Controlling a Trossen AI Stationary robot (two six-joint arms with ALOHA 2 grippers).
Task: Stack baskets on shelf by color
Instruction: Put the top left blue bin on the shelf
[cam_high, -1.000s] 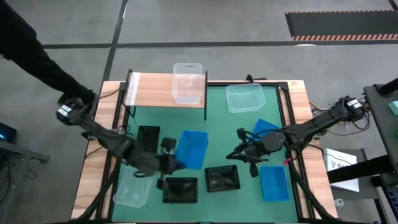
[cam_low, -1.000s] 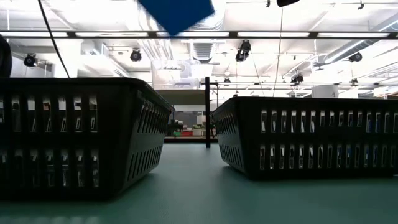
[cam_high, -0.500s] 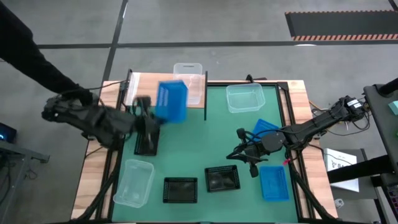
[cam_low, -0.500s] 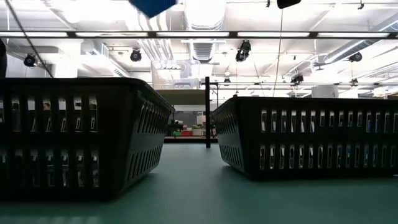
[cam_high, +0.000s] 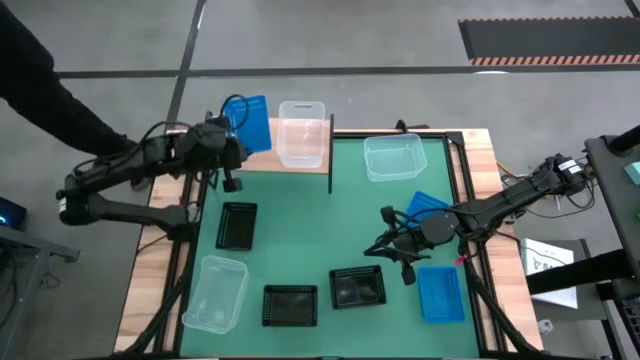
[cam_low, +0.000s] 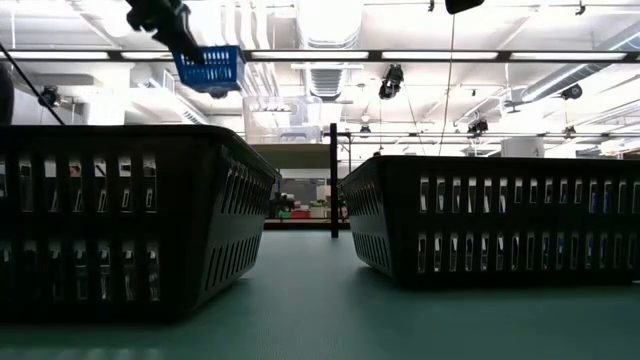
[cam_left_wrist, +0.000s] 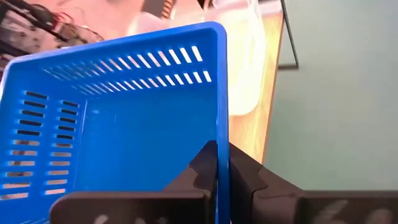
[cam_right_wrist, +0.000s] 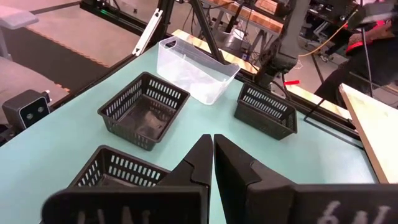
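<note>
My left gripper is holding the blue basket with its opening (cam_high: 256, 122) facing up above the shelf's free end (cam_high: 262, 162), next to the clear basket. It should keep lowering the blue basket until the basket sits flat.
My left gripper (cam_high: 229, 141) is shut on a bright blue basket (cam_high: 251, 122) held in the air over the left end of the wooden shelf (cam_high: 258, 158). The basket also shows in the low view (cam_low: 212, 68) and in the left wrist view (cam_left_wrist: 124, 124). A clear basket (cam_high: 303, 133) stands on the shelf's right part. My right gripper (cam_high: 386, 246) is shut and empty above the mat, to the right of the middle. Two more blue baskets (cam_high: 426, 205) (cam_high: 440, 295), three black baskets (cam_high: 237, 225) (cam_high: 290, 305) (cam_high: 358, 287) and two clear ones (cam_high: 393, 158) (cam_high: 215, 293) rest on the green mat. My left gripper pinches one side wall of the blue basket at its rim (cam_left_wrist: 222, 146), with one finger (cam_left_wrist: 202, 165) inside the basket and the other (cam_left_wrist: 249, 174) outside. The basket is lifted clear of the shelf and held tilted.
A person's dark trouser leg (cam_high: 45, 75) reaches in at the far left. The shelf's black frame post (cam_high: 331, 150) stands at the board's right end. The green mat (cam_high: 320, 230) is bare in its middle.
My left gripper has carried the blue basket from above the middle of the mat toward the table's far left and up, over the shelf's left end. The basket has turned on the way. My right gripper has kept still.
</note>
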